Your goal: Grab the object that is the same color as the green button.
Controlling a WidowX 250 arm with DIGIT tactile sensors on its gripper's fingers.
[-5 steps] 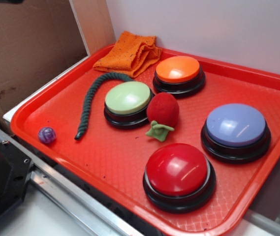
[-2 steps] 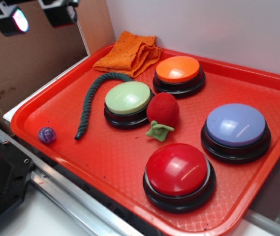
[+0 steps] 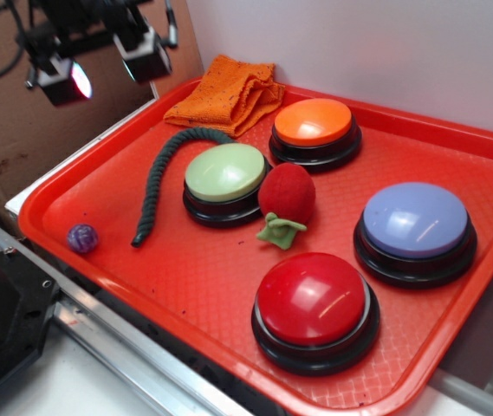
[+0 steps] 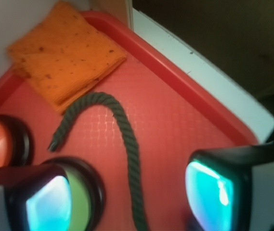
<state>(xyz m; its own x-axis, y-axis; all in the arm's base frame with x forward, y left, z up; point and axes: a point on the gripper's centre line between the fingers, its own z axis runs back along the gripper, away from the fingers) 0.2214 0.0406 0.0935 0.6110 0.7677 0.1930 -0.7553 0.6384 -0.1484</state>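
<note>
The dark green rope (image 3: 152, 188) is lying in a loose curve (image 3: 179, 136), so I expect both of its ends to hang down toward the tray when I pick the rope up near its middle.
A dark green twisted rope (image 3: 161, 178) lies curved on the red tray (image 3: 90, 186), just left of the pale green dome button (image 3: 225, 172). My gripper (image 3: 103, 65) hangs open and empty high above the tray's far left edge. In the wrist view the rope (image 4: 127, 144) runs down between my two open fingers, well below them, and the green button (image 4: 84, 202) shows partly behind the left finger (image 4: 45, 204).
An orange folded cloth (image 3: 229, 91) lies at the tray's far corner. Orange (image 3: 314, 123), lavender-blue (image 3: 414, 221) and red (image 3: 312, 299) dome buttons, a red plush strawberry (image 3: 284, 201) and a small purple ball (image 3: 82, 237) also sit on the tray. A cardboard wall (image 3: 21, 130) stands at left.
My gripper has come into view from the top left and moved down and right toward the tray. Nothing on the tray has moved.
</note>
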